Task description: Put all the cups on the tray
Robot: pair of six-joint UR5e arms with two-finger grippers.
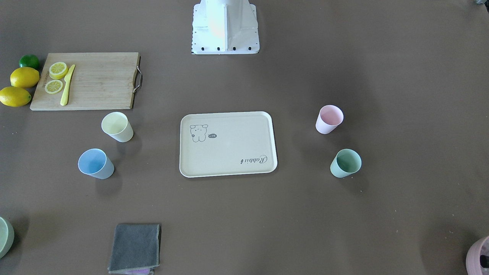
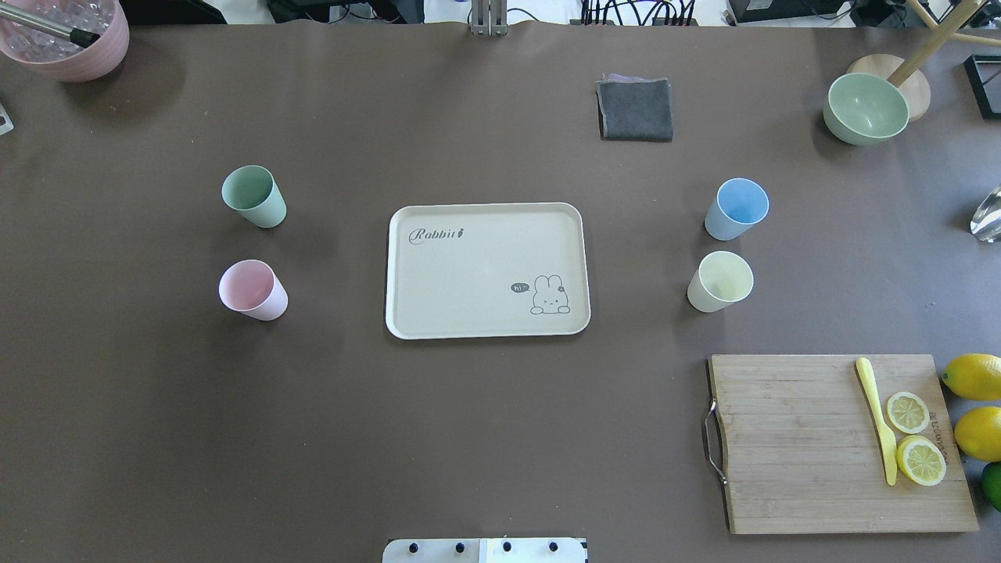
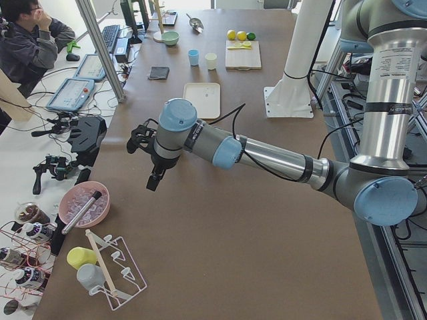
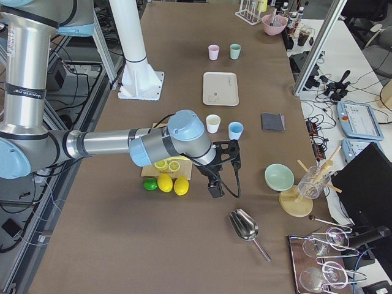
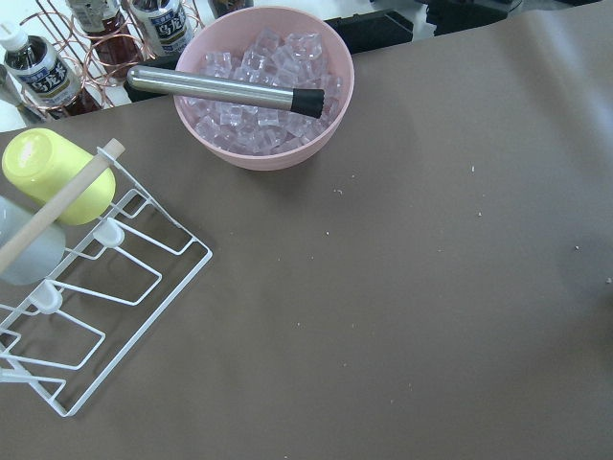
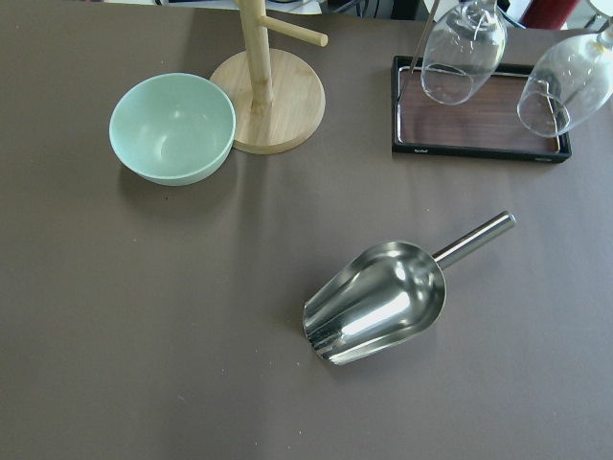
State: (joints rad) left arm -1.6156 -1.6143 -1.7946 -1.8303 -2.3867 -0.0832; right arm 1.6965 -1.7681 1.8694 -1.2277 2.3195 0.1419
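The mint green cup (image 1: 344,164) is upright and its rim is clear of the pink cup, so the robot's left gripper should keep going until its fingers are on both sides of that rim (image 1: 360,163).
The cream tray (image 2: 469,270) lies at the table's middle with nothing on it; it also shows in the front view (image 1: 229,147). The mint green cup (image 2: 252,195) and the pink cup (image 2: 252,289) stand upright to its left. The light blue cup (image 2: 736,208) and the pale yellow cup (image 2: 720,281) stand upright to its right. My left gripper (image 3: 154,181) hangs above the table's left end, far from the cups. My right gripper (image 4: 215,189) hangs above the right end near the lemons. They show only in the side views, and both are open.
A wooden cutting board (image 2: 790,446) with lemon slices and a yellow knife lies at the near right, whole lemons (image 2: 974,375) beside it. A grey cloth (image 2: 635,109), a pale green bowl (image 2: 865,108) and a pink ice pot (image 2: 66,43) stand along the far side. A metal scoop (image 6: 378,302) lies under the right wrist.
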